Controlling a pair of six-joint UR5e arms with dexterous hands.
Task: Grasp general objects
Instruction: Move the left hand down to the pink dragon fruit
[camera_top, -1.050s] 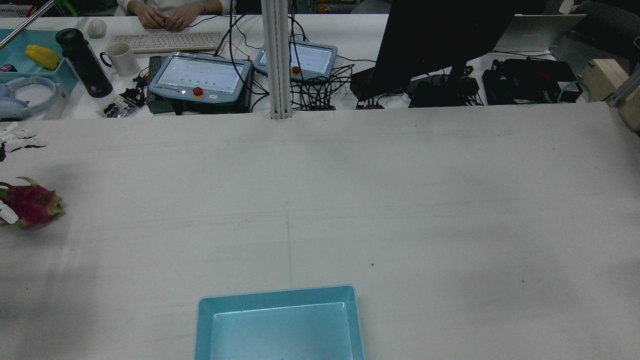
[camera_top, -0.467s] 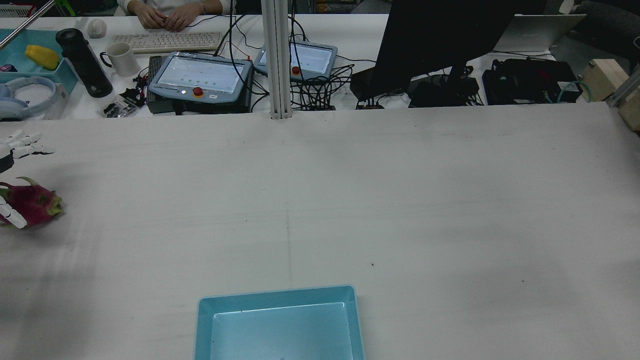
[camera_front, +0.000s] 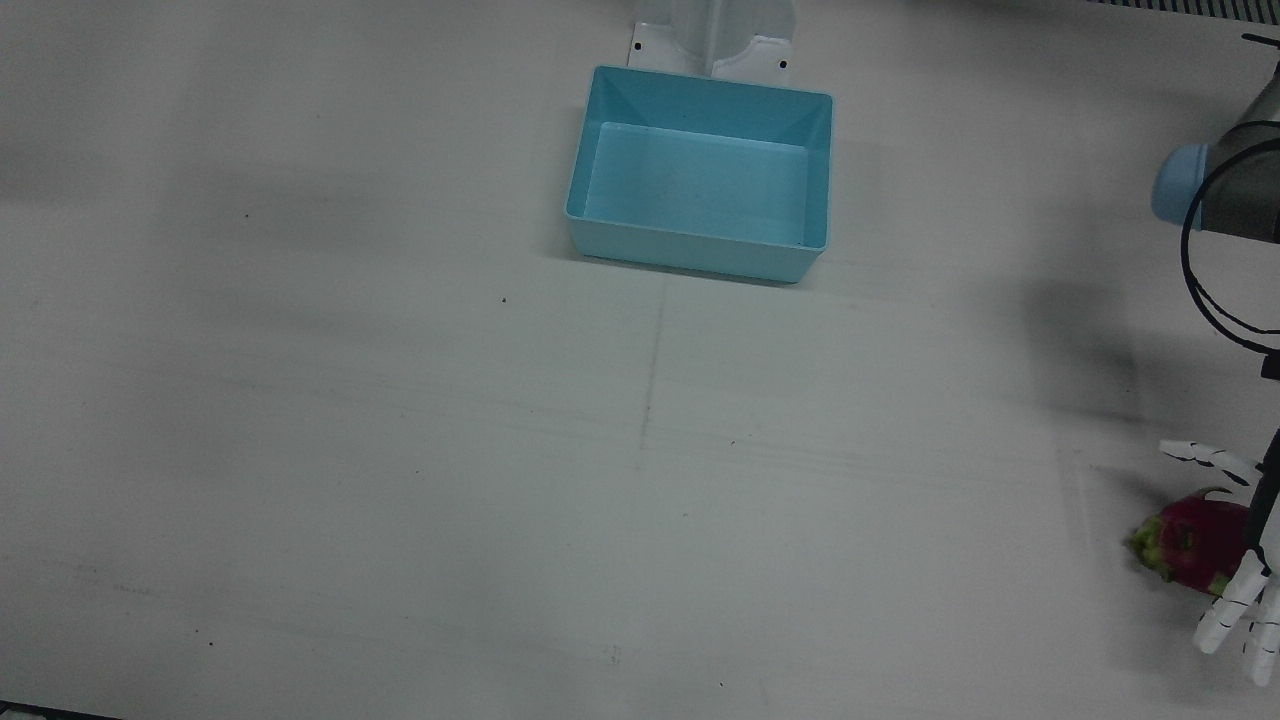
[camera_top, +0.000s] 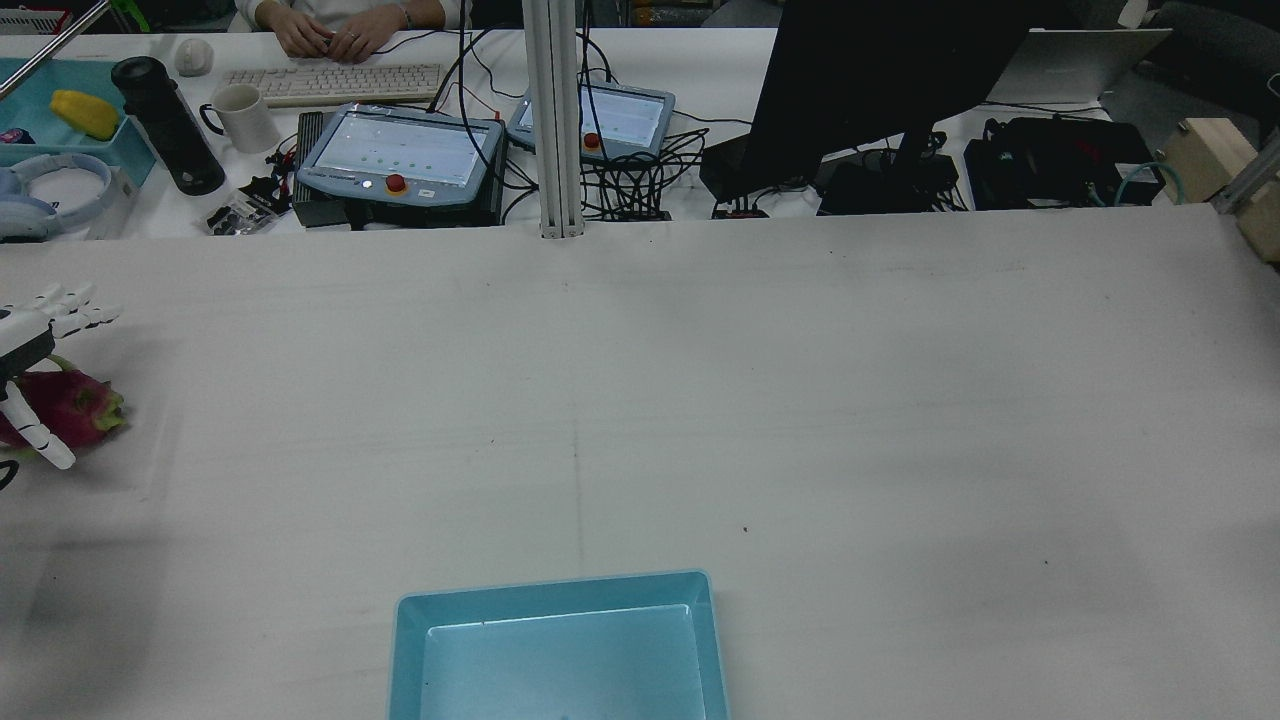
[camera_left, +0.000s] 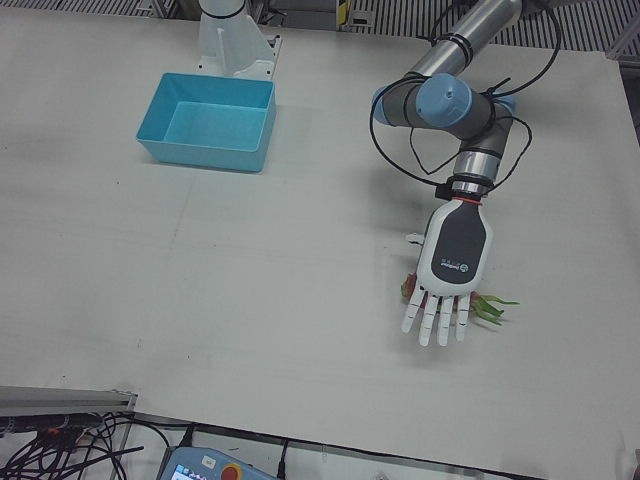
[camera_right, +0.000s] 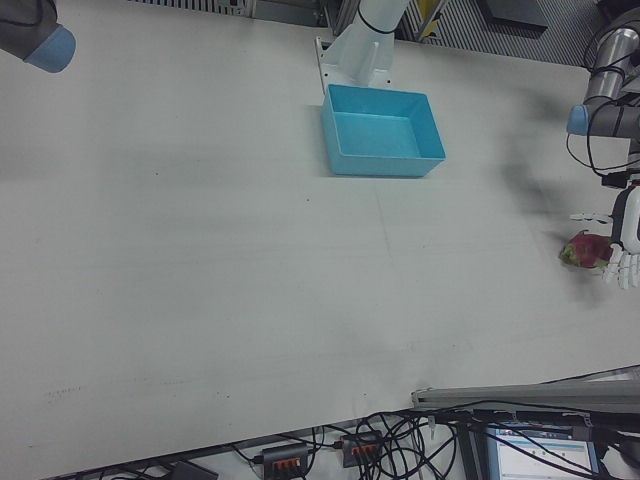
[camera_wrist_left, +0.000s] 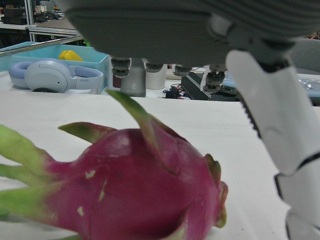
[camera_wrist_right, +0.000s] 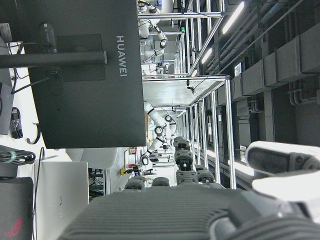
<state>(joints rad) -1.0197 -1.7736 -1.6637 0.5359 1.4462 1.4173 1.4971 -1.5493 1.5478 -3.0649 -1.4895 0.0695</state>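
The upper green scale (camera_wrist_left: 136, 112) stands up on its own, so the dragon fruit's long green scales (camera_wrist_left: 24, 155) should keep sticking out when I pick the dragon fruit up and carry it.
A magenta dragon fruit (camera_top: 75, 405) with green scales lies on the white table at the rear view's far left edge. It also shows as the dragon fruit (camera_front: 1190, 540) in the front view, the dragon fruit (camera_right: 587, 250) in the right-front view, and the dragon fruit (camera_wrist_left: 135, 185) close up in the left hand view. My left hand (camera_left: 452, 265) hovers palm-down right over it, open, fingers (camera_top: 70, 300) spread past it and thumb (camera_top: 35, 435) on its near side. No contact is visible. My right hand (camera_wrist_right: 185, 210) shows only in its own view, open and holding nothing.
A light blue bin (camera_front: 700, 85) stands empty at the table's robot-side middle. Beyond the far edge lie two teach pendants (camera_top: 400, 150), a monitor (camera_top: 880, 80), cables, a mug and a person's hands at a keyboard (camera_top: 330, 82). A vertical post (camera_top: 555, 120) stands there.
My left hand has lowered and now covers the dragon fruit from above. The fruit has not moved.
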